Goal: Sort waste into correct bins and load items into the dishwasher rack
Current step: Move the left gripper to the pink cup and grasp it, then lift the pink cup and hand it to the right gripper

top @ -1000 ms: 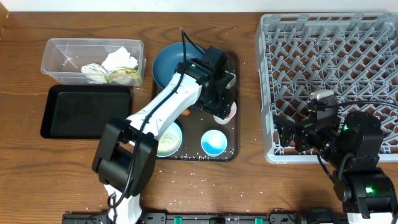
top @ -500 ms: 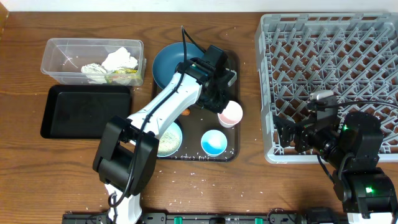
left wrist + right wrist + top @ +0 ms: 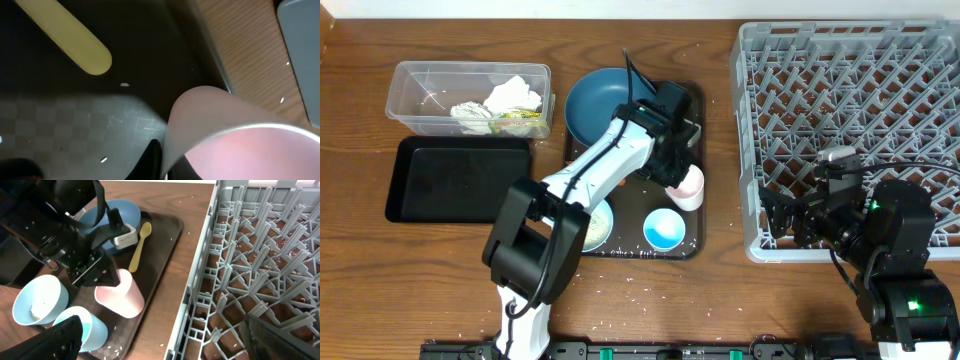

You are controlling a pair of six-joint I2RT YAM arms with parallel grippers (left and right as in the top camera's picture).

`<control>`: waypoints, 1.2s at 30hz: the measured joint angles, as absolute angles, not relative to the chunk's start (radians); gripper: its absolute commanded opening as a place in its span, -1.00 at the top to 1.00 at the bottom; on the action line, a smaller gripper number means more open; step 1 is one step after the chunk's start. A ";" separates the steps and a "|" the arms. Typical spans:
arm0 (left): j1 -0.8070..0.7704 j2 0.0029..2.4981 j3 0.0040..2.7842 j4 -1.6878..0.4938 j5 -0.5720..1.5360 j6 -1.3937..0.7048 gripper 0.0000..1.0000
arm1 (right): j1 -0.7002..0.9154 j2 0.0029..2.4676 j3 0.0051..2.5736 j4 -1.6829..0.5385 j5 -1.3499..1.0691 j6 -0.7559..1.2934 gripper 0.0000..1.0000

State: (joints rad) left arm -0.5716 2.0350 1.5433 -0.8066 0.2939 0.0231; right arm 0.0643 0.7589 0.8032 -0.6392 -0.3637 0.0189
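Observation:
The dishwasher rack is beside my right gripper, but my left gripper holds the pale pink cup's rim [image 3: 109, 291]. My right gripper should therefore take the cup's loose end [image 3: 133, 308].
My left gripper [image 3: 672, 170] is shut on the rim of the pale pink cup [image 3: 688, 187], which tilts over the dark brown tray [image 3: 692, 240]. In the left wrist view the cup [image 3: 235, 145] fills the lower right, one dark finger [image 3: 152, 160] pressed on its wall. The yellow spoon [image 3: 139, 245] lies beside the dark blue bowl [image 3: 600, 105]. Two light blue bowls [image 3: 664, 229] [image 3: 592, 222] stand at the tray's front. My right gripper [image 3: 775, 222] hangs open at the near left corner of the grey dishwasher rack [image 3: 850, 130]. It holds nothing.
A clear tub [image 3: 468, 98] at the back left holds crumpled napkins [image 3: 500, 105]. A shallow black tray [image 3: 458, 178] lies in front of it. Loose rice grains [image 3: 630, 283] dot the wood near the front edge.
My left gripper has closed on the pink cup's rim, and the cup has tipped and shifted slightly right. The right arm has stayed still.

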 measured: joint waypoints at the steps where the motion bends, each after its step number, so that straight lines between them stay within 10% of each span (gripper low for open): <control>1: -0.571 2.035 1.543 -0.806 0.289 0.023 0.88 | 0.064 0.759 0.803 -0.639 -0.364 0.019 -0.97; 10: -0.470 1.983 1.543 -0.822 0.400 -0.026 0.88 | 0.064 0.763 0.804 -0.542 -0.376 0.066 -0.99; 19: -0.201 1.770 1.557 -0.815 0.967 -0.030 0.88 | 0.064 0.946 0.809 -0.192 -0.713 0.058 -0.87; 36: -0.178 1.769 1.558 -0.823 1.439 -0.030 0.88 | 0.180 1.304 0.811 0.447 -1.205 0.181 -0.82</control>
State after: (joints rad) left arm -0.1780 1.7691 1.5581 -0.8230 1.4391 -0.0299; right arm 0.1799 1.3045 0.8108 0.4469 -1.2053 0.1814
